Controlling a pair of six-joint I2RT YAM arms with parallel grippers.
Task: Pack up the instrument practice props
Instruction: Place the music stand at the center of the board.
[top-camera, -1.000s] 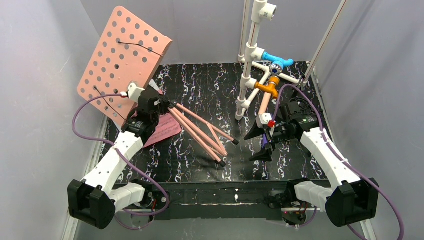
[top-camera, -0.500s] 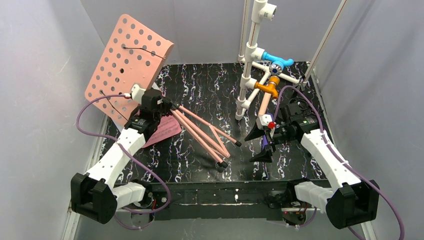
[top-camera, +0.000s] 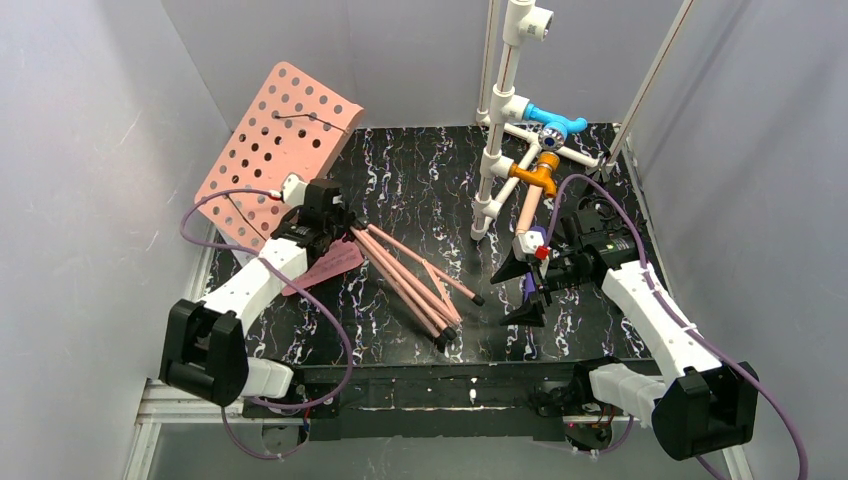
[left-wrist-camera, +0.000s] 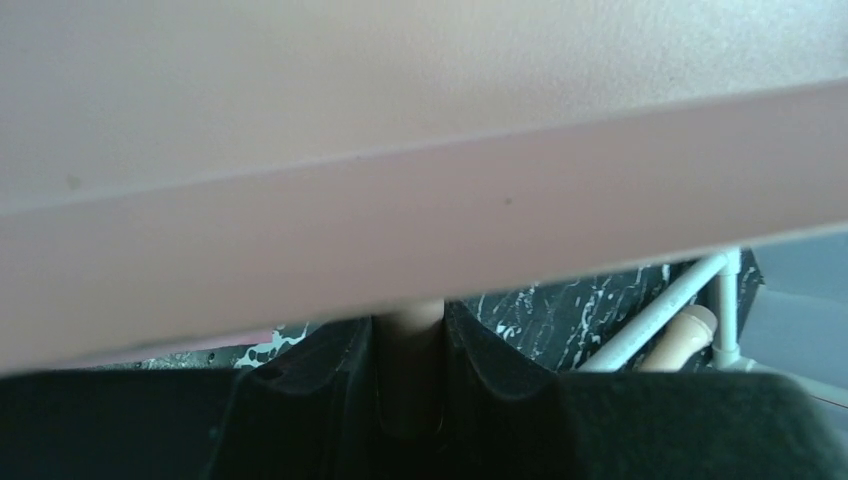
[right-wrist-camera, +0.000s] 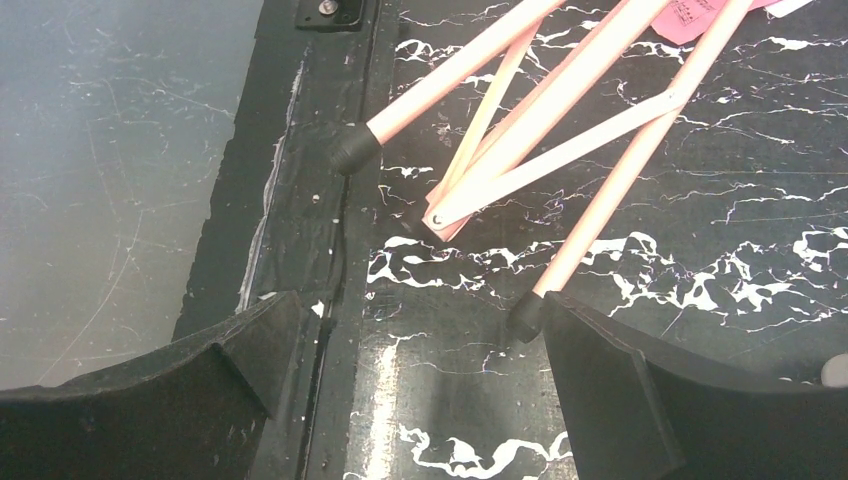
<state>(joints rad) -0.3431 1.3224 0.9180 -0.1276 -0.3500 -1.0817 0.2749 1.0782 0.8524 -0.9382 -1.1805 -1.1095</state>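
My left gripper should now bring the holder down until its plate (top-camera: 285, 135) lies flat, then let go, because the folded tripod legs (top-camera: 408, 285) are clear of the white pipe frame.
The pink perforated sheet-music holder (top-camera: 280, 140) is tilted over the back left of the table. Its folded tripod legs (top-camera: 410, 280) point toward the near middle. My left gripper (top-camera: 343, 218) is shut on the holder's pole (left-wrist-camera: 410, 335) just under the plate (left-wrist-camera: 400, 150). My right gripper (top-camera: 520, 288) is open and empty, low over the table just right of the legs' black feet (right-wrist-camera: 525, 318). A pink folder (top-camera: 325, 262) lies under the left arm. A beige microphone (top-camera: 527, 205) leans by the pipe frame. The purple microphone shows partly beside my right gripper. I cannot make out the small tripods.
The white pipe frame (top-camera: 495, 150) with blue and orange fittings stands at the back right, close behind my right gripper. It also shows in the left wrist view (left-wrist-camera: 660, 310). Grey walls close in on both sides. The table's near edge (right-wrist-camera: 330, 240) runs under my right gripper.
My left gripper has swung the holder down and to the right. The plate now lies lower and the legs have shifted toward the near edge. The right gripper has barely moved.
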